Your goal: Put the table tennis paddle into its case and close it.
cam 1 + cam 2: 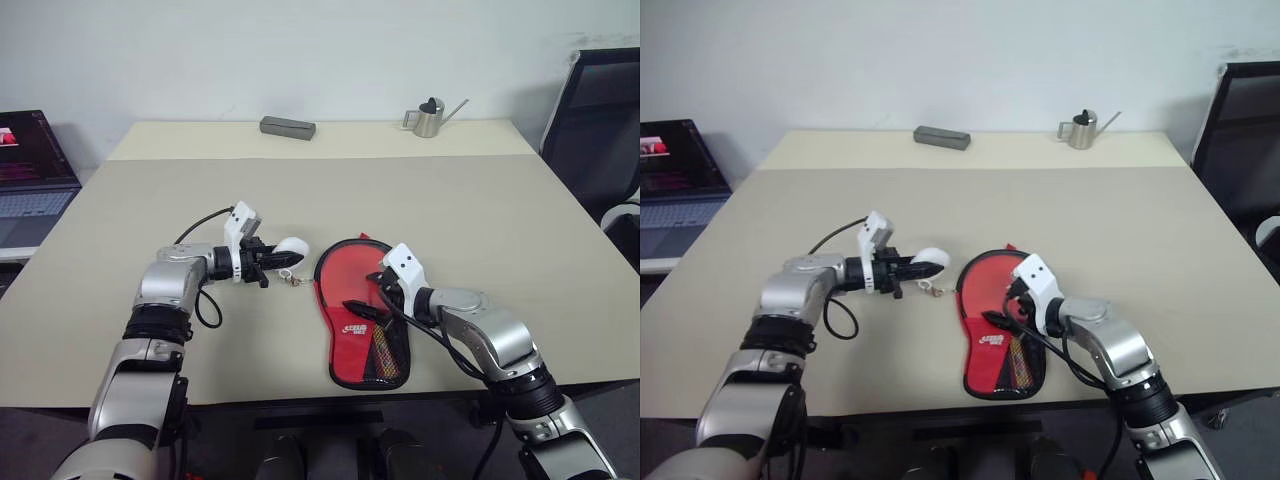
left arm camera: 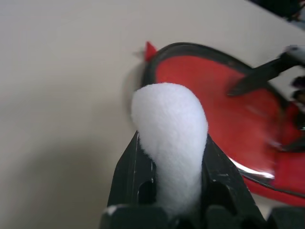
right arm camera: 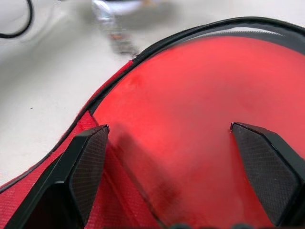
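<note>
The white pom-pom charm's chain (image 1: 297, 281) meets the black zipper rim, so the zipper will move around the round end when I tug the charm.
The case (image 1: 350, 300) lies flat near the table's front edge, red side up with its black zipper rim around it. The table tennis paddle's striped handle (image 1: 383, 345) shows through the black mesh panel at the narrow end. To the left of the case, my left gripper (image 1: 283, 262) is shut on the white pom-pom charm (image 2: 169, 138), held just above the table. A short chain (image 1: 295, 279) runs from the pom-pom to the case's rim. My right gripper (image 3: 178, 162) stands open over the round red part of the case, its fingers spread wide.
A grey box (image 1: 287, 127) and a small metal watering can (image 1: 430, 118) stand at the table's far edge. A laptop (image 1: 30, 180) sits off to the left and a black chair (image 1: 600, 120) to the right.
</note>
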{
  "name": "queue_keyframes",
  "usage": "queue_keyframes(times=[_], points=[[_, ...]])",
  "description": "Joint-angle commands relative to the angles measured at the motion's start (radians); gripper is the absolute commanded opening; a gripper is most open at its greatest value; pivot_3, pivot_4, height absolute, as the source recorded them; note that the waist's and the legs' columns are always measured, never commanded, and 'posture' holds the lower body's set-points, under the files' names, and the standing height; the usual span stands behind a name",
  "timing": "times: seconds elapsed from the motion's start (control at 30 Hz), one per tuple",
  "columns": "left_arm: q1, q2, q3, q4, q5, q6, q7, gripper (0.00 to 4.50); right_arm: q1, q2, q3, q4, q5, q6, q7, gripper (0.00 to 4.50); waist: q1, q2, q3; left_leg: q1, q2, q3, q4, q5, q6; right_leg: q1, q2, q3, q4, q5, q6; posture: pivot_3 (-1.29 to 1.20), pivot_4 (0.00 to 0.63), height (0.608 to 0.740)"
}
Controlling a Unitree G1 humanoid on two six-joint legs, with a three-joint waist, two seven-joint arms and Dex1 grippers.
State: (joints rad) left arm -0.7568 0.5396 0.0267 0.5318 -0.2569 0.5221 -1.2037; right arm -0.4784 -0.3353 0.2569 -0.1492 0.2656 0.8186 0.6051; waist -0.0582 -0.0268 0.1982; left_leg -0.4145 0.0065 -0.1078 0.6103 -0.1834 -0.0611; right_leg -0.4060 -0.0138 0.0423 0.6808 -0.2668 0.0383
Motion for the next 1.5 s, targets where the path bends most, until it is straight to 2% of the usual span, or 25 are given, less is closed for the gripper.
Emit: queue_keyframes(times=[0.03, 0.3, 0.63, 0.77, 0.83, 1.03, 1.2, 1.5], points=[[0.009, 0.036, 0.020, -0.116, -0.049, 0.059, -0.005, 0.56, -0.014, 0.013, 0.022, 0.036, -0.012, 0.015, -0.004, 4.50, 0.000, 0.000, 0.000, 0.000, 0.000, 0.000, 0.000, 0.000, -0.001, 0.000, 0.000, 0.000, 0.000, 0.000, 0.000, 0.00, 0.150, 0.740], [0.018, 0.068, 0.006, -0.164, -0.064, 0.109, -0.002, 0.56, -0.075, 0.068, 0.064, 0.179, -0.078, -0.042, -0.023, 4.50, -0.002, -0.001, 0.000, 0.003, 0.004, 0.001, 0.000, 0.001, -0.001, 0.001, 0.004, 0.001, 0.000, 0.002, -0.002, 0.00, 0.150, 0.740], [0.014, 0.108, -0.025, -0.159, -0.049, 0.109, -0.015, 0.56, -0.063, 0.075, 0.127, 0.360, -0.168, -0.133, -0.003, 4.50, -0.003, -0.004, -0.004, 0.007, 0.006, 0.002, 0.000, 0.001, -0.001, 0.003, 0.007, 0.002, 0.001, 0.004, -0.005, 0.00, 0.150, 0.740], [-0.011, 0.114, -0.046, -0.128, -0.024, 0.076, -0.004, 0.56, -0.052, 0.094, 0.133, 0.407, -0.178, -0.143, -0.004, 4.50, -0.003, -0.005, -0.004, 0.016, 0.007, 0.002, -0.002, 0.001, -0.001, 0.013, 0.007, 0.002, -0.001, 0.003, -0.006, 0.00, 0.150, 0.740], [-0.057, 0.094, -0.073, -0.068, 0.018, 0.017, 0.025, 0.56, -0.045, 0.105, 0.132, 0.427, -0.184, -0.154, -0.005, 4.50, -0.003, -0.006, -0.005, 0.021, 0.007, 0.002, -0.002, 0.001, -0.001, 0.017, 0.007, 0.002, -0.001, -0.001, -0.013, 0.00, 0.150, 0.740], [-0.230, -0.002, -0.154, 0.246, 0.162, -0.239, 0.127, 0.56, -0.022, 0.144, 0.128, 0.455, -0.202, -0.166, -0.022, 4.50, -0.002, -0.011, -0.019, 0.023, 0.007, 0.002, -0.002, 0.001, -0.001, 0.019, 0.007, 0.001, -0.001, -0.001, -0.013, 0.00, 0.150, 0.740], [-0.355, -0.102, -0.166, 0.505, 0.228, -0.400, 0.196, 0.56, -0.006, 0.178, 0.115, 0.454, -0.206, -0.155, -0.052, 4.50, -0.009, -0.012, -0.025, 0.024, 0.008, 0.003, -0.004, 0.001, -0.001, 0.019, 0.008, 0.002, -0.001, -0.001, -0.013, 0.00, 0.150, 0.740], [-0.454, -0.198, -0.169, 0.738, 0.340, -0.553, 0.358, 0.56, 0.051, 0.206, 0.114, 0.385, -0.212, -0.105, -0.088, 4.50, -0.014, -0.012, -0.027, 0.024, 0.007, 0.002, -0.004, 0.001, -0.001, 0.019, 0.008, 0.002, -0.002, -0.001, -0.012, 0.00, 0.150, 0.740]])
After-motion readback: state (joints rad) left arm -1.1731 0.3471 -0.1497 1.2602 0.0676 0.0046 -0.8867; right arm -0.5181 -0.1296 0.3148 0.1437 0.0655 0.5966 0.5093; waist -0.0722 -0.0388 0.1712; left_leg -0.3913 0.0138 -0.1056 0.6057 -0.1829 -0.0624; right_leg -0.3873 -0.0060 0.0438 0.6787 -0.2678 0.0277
